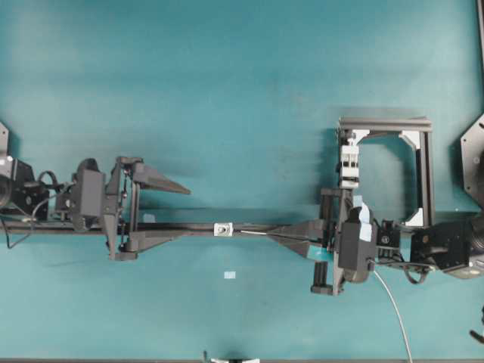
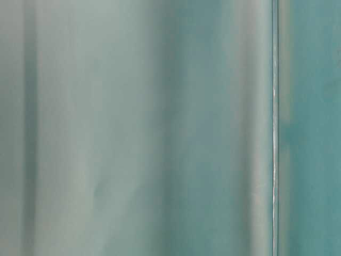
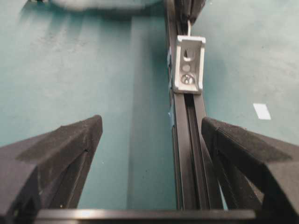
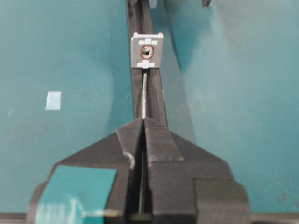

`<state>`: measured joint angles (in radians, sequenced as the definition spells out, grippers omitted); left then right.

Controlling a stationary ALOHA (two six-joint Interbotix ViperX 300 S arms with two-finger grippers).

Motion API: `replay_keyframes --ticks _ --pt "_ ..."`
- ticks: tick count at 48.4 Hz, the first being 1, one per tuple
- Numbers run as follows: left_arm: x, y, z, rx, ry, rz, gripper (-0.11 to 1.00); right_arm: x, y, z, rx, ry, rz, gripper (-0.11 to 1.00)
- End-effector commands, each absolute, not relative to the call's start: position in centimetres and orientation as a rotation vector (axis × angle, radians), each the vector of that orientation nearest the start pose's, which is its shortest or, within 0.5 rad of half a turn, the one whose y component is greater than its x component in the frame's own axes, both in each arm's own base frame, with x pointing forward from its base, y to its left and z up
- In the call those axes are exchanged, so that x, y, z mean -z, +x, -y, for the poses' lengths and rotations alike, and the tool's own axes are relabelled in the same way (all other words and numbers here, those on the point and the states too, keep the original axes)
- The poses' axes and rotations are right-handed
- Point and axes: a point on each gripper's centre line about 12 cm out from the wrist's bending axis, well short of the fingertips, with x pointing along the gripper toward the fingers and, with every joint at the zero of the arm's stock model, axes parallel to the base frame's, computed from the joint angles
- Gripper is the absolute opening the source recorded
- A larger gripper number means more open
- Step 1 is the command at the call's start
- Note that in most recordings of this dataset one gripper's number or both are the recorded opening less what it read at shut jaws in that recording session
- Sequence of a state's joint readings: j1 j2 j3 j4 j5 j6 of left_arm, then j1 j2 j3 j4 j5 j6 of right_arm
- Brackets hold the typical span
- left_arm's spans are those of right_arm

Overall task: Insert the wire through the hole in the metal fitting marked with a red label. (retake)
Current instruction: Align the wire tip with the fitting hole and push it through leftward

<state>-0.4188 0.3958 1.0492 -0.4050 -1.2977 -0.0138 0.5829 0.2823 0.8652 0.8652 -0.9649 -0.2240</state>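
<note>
I expect the wire (image 1: 253, 232) to slide through the metal fitting when I pull it. The fitting stays in place because a screw (image 3: 188, 79) holds it to the black rail.
The metal fitting (image 1: 222, 228) sits on the black rail (image 1: 174, 227). In the right wrist view the fitting (image 4: 147, 50) shows a red ring round its hole (image 4: 146, 50). My right gripper (image 4: 144, 120) is shut on the wire (image 4: 145, 93), which runs straight along the rail. The wire's tip lies just short of the fitting's face. The rest of the wire (image 1: 393, 302) trails off in front of the right arm. My left gripper (image 3: 152, 121) is open, with the rail (image 3: 189, 140) beside its right finger (image 3: 247, 154). The fitting (image 3: 189, 63) is ahead of it, and the wire (image 3: 189, 25) shows behind the fitting.
A black frame (image 1: 423, 166) with a tall white clamp block (image 1: 349, 162) stands at the back right. A small pale tape square (image 1: 230, 275) lies on the teal table in front of the rail. The table-level view shows only blurred teal surface.
</note>
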Motion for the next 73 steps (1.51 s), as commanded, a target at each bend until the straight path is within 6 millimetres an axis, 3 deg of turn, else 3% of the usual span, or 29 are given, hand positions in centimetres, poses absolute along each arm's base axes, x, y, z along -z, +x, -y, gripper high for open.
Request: replay_keyframes --ticks 1,73 --pt "-6.7 31.2 9.0 0.019 -0.066 -0.136 0.72 -9.9 33.4 -13.3 0.147 0.138 -0.253 0.03" --pt "-7.4 31.8 8.9 0.008 -0.114 -0.119 0.72 -9.6 34.0 -13.6 0.143 0.117 -0.228 0.03"
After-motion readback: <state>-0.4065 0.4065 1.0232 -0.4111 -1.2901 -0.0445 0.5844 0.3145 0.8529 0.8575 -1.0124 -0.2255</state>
